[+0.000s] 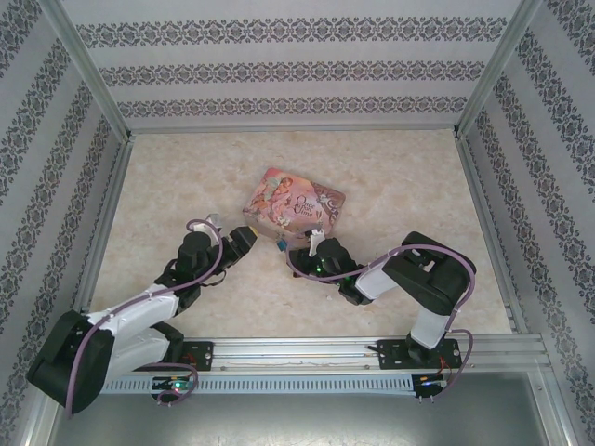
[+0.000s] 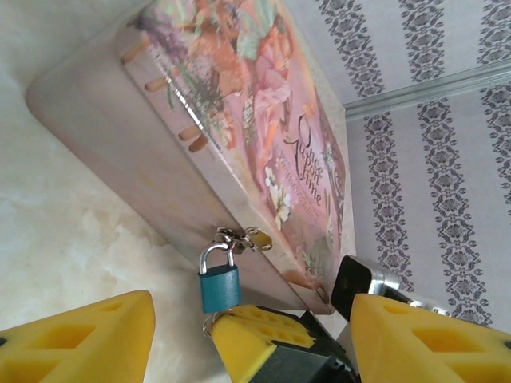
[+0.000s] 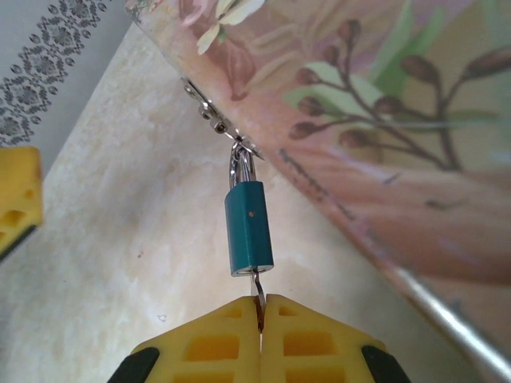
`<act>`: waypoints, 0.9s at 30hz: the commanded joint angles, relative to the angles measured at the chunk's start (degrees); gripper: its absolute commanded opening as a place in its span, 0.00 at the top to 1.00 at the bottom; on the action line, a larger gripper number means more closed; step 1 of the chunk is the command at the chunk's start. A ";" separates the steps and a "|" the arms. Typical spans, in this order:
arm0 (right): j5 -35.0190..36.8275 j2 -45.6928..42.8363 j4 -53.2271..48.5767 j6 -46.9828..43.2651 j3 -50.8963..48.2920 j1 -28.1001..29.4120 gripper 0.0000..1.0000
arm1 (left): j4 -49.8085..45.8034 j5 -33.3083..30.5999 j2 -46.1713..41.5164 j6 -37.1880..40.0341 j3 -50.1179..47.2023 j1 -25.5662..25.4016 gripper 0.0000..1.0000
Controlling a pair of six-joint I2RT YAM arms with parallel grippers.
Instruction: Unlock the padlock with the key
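The padlock has the key in its keyhole and hangs loose from the hasp [image 2: 236, 238], so the robot's left gripper should grip the padlock's body [image 2: 219, 288] tightly before the robot turns the key.
A tiny teal padlock [image 2: 219, 287] hangs by its silver shackle from the hasp on the front wall of the pink tin [image 2: 263, 104]. The shackle looks closed. In the right wrist view the padlock [image 3: 248, 227] points down at my right gripper [image 3: 261, 307], which is shut on the thin metal key [image 3: 257, 289]. The key's tip sits in the keyhole at the lock's bottom. My left gripper [image 2: 251, 307] is open, its yellow fingers [image 2: 88, 343] wide on either side of the lock and touching nothing. From above, the padlock [image 1: 280, 245] lies between the left gripper [image 1: 244, 240] and the right gripper [image 1: 314, 251].
The pink illustrated tin [image 1: 293, 206] lies flat in the middle of the marble-patterned table [image 1: 400, 177]. Patterned walls and aluminium posts close in the back and both sides. A metal rail [image 1: 307, 351] with the arm bases runs along the near edge.
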 commanded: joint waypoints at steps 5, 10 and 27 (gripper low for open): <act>-3.19 -2.38 2.06 7.38 0.81 -0.84 1.00 | 14.22 5.07 8.98 -4.43 -0.02 0.47 0.37; -3.36 -3.00 2.32 9.76 0.92 -1.37 1.00 | 22.13 7.57 16.03 -6.72 0.39 0.47 0.40; -5.74 -2.05 1.80 11.91 3.24 -2.13 1.00 | 36.57 10.29 31.11 -12.79 2.55 -1.14 0.47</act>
